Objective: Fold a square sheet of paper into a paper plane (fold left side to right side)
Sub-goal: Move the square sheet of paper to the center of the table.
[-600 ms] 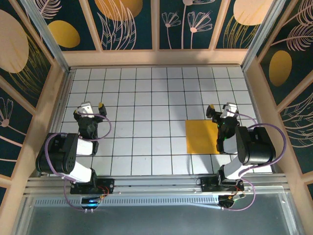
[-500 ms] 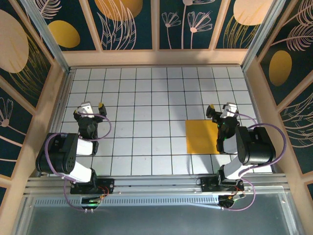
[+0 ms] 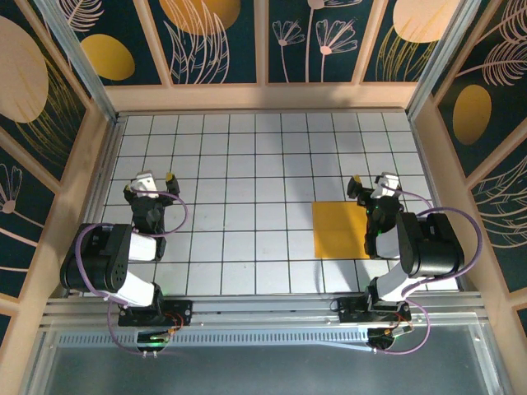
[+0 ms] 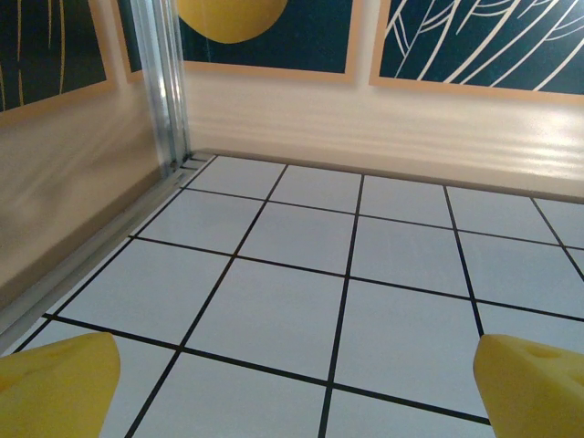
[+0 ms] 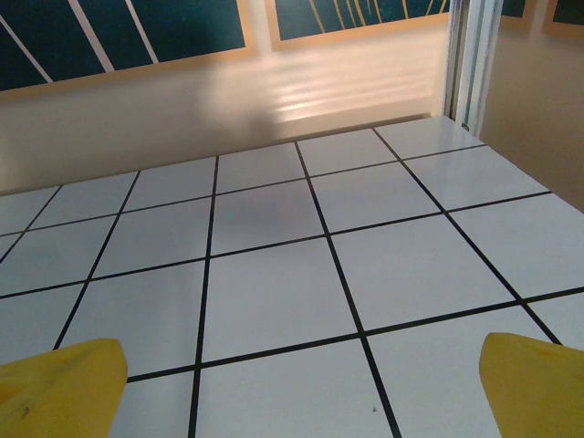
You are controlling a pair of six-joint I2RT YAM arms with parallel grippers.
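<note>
The square sheet of paper is far away from my left gripper. My right gripper should therefore slide it to the middle of the table before the fold.
The square sheet of paper lies flat and orange-yellow on the white grid table, right of centre, and its right edge runs under my right arm. A paper plane is out of view. My right gripper hovers open just past the sheet's far right corner. In the right wrist view the right gripper has its yellow fingertips wide apart over bare tiles. My left gripper stands open on the left side, far from the sheet. The left gripper also has bare tiles between its yellow fingertips.
Wooden walls with dark decorated panels close in the table at the back and both sides. A metal corner post stands ahead of the left gripper. An aluminium rail runs along the near edge by the arm bases.
</note>
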